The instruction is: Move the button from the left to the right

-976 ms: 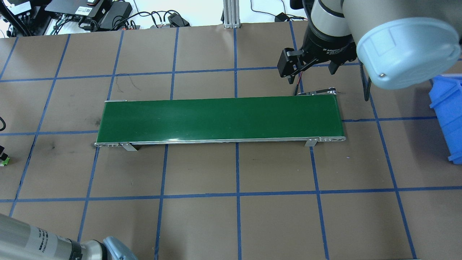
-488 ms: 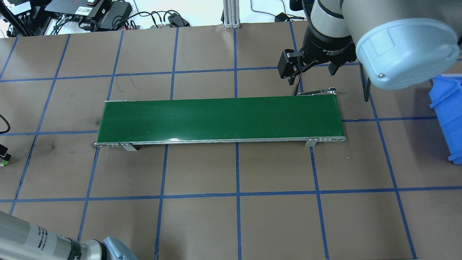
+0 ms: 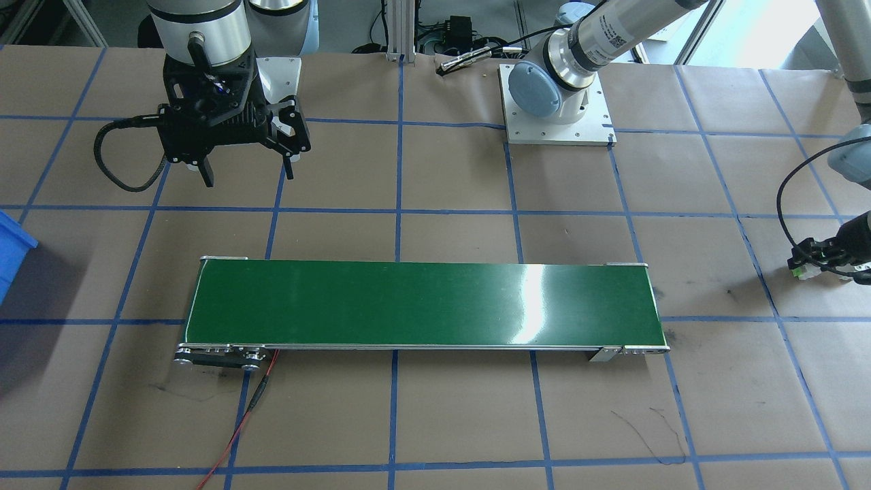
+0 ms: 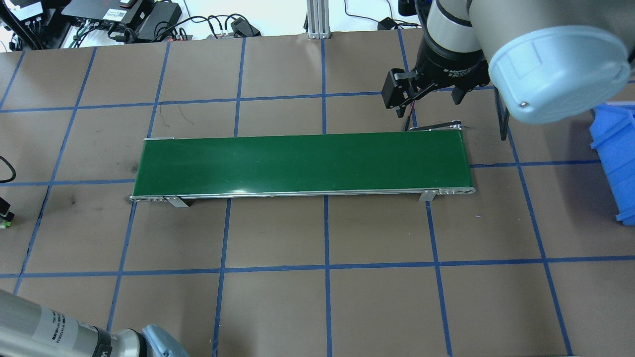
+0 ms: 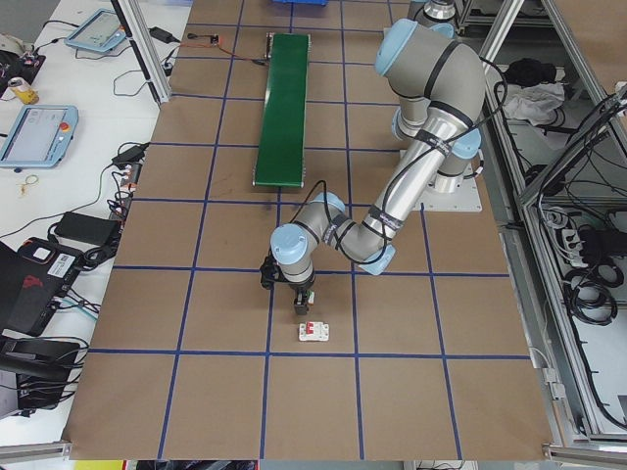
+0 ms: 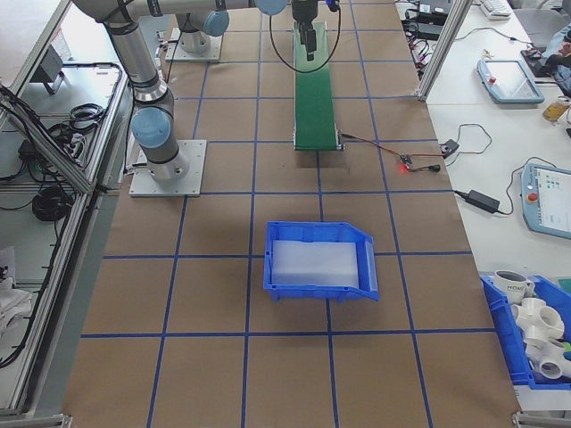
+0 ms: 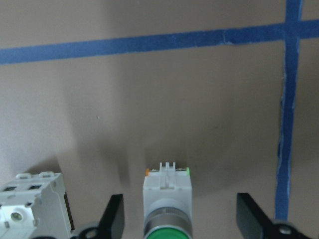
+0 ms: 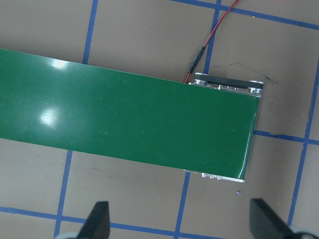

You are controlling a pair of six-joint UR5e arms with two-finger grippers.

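Note:
My gripper is going to set the button on the green conveyor belt [image 3: 424, 303], and the belt should then move the button toward my right gripper, because a red wire [image 3: 273, 363] runs underneath.
The button [image 7: 167, 191], a grey-white body with a green cap, lies on the brown table paper. My left gripper [image 7: 180, 214] is open and straddles it, with a gap on each side of the body. In the front-facing view the button [image 3: 800, 270] sits at the far right edge under the left gripper [image 3: 827, 257]. The overhead view shows only a green sliver of the button [image 4: 4, 224] at its left edge. My right gripper [image 4: 426, 101] hangs open and holds nothing, high up near the right end of the green conveyor belt [image 4: 302, 163]. The right wrist view looks down on that belt end [image 8: 214, 129].
A white circuit breaker [image 7: 30, 206] lies close beside the button, also seen in the left side view as a breaker [image 5: 312, 332]. A blue bin [image 4: 615, 158] stands at the table's right end. A red wire [image 3: 245, 415] trails from the conveyor. Cables and electronics lie along the far edge.
The left gripper has shifted slightly away from the overhead view's left edge, so more of it shows. The right gripper has barely moved.

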